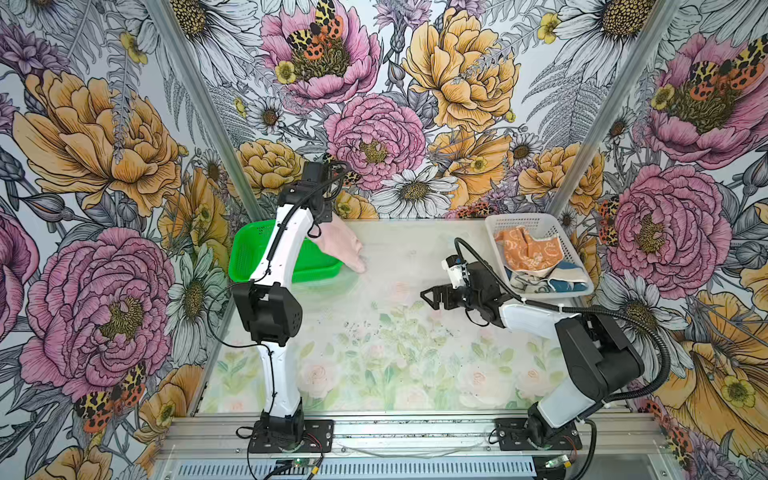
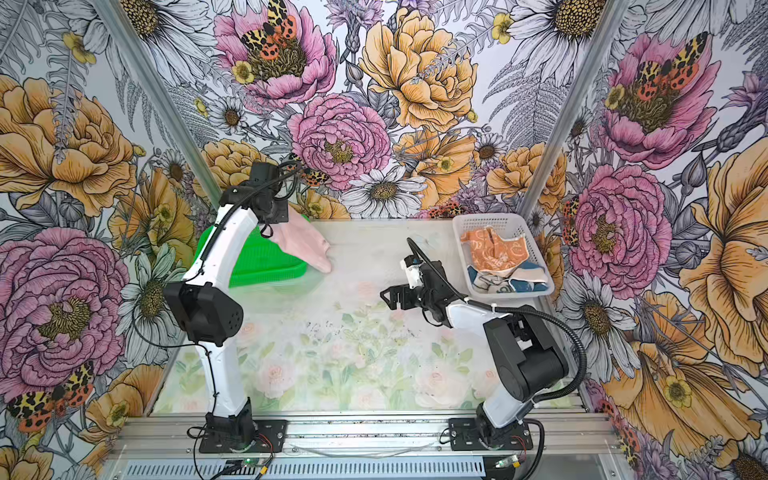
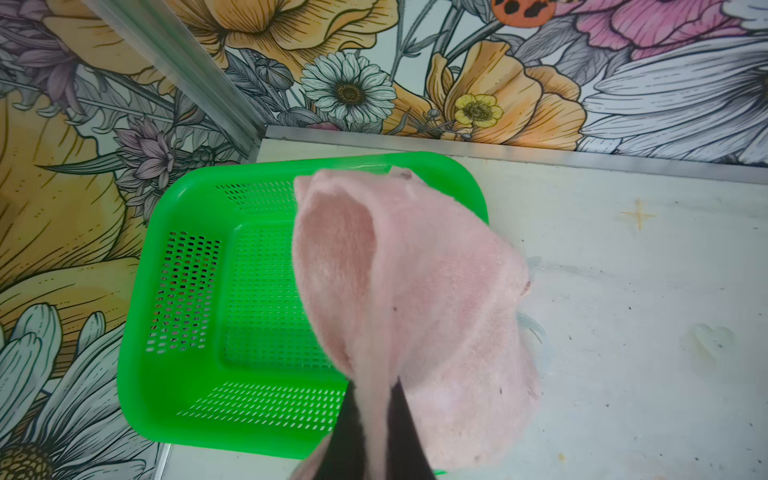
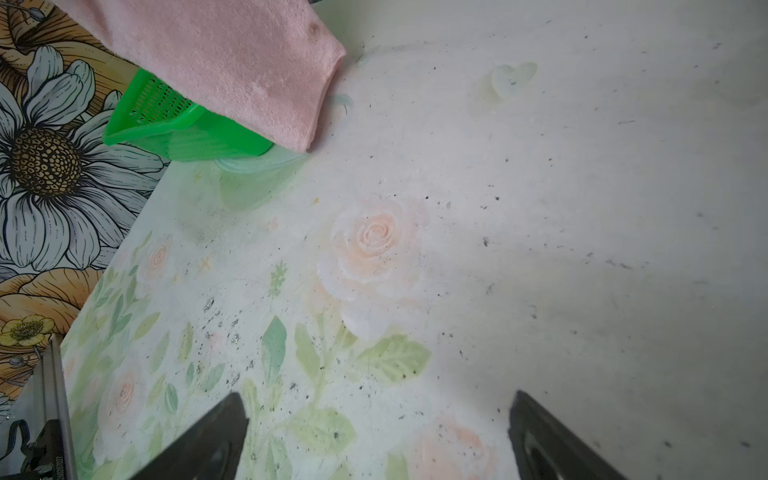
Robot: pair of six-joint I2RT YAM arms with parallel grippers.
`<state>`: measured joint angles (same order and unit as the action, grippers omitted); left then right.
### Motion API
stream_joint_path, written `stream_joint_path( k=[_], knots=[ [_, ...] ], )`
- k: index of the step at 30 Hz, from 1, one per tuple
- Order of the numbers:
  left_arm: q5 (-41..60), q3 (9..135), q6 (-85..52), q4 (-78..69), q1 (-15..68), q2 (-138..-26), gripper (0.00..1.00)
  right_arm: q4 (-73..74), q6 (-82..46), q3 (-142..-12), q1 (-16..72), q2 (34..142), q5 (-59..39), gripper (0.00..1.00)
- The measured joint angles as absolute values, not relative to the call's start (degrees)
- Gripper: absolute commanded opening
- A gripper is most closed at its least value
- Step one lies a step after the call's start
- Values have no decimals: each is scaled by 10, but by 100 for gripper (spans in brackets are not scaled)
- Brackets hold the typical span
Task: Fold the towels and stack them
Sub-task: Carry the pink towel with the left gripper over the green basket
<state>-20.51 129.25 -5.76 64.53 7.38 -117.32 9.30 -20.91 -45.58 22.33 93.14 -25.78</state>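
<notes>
The pale pink towel's lower end point(image 1: 354, 261) hangs past the green basket's rim, so my left gripper should keep moving over the empty basket point(image 1: 252, 244) until that end comes inside.
The pale pink towel point(image 1: 343, 245) point(image 2: 303, 247) hangs folded from my left gripper point(image 3: 374, 399), which is shut on its upper edge above the right rim of the green basket point(image 1: 249, 253) point(image 3: 187, 291). The towel's lower end point(image 4: 266, 83) reaches the table beside the basket. The orange towel with white rabbits point(image 1: 528, 249) point(image 2: 494, 249) lies crumpled in the white basket point(image 1: 498, 220), over the blue and cream towel point(image 1: 552, 282) point(image 2: 511, 284). My right gripper point(image 1: 428, 297) point(image 4: 378, 415) hovers open over the middle of the table, with nothing between its fingers.
The green basket holds nothing inside. It stands at the back left corner, close to the metal post point(image 3: 178, 66) and the wall. The white basket stands at the back right. The flower-printed table point(image 1: 395, 353) lies between the two arms.
</notes>
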Motion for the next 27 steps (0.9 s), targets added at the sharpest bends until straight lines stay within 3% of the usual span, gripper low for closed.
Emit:
stream_joint_path(
  k=[13,27],
  knots=[
    [-188,1274,-55,645,1,-1173,0,83,-199,-468,223,949,-256,99],
    [-174,1226,-55,595,-53,-1259,0,71,-196,-480,223,965,-254,100]
  ],
)
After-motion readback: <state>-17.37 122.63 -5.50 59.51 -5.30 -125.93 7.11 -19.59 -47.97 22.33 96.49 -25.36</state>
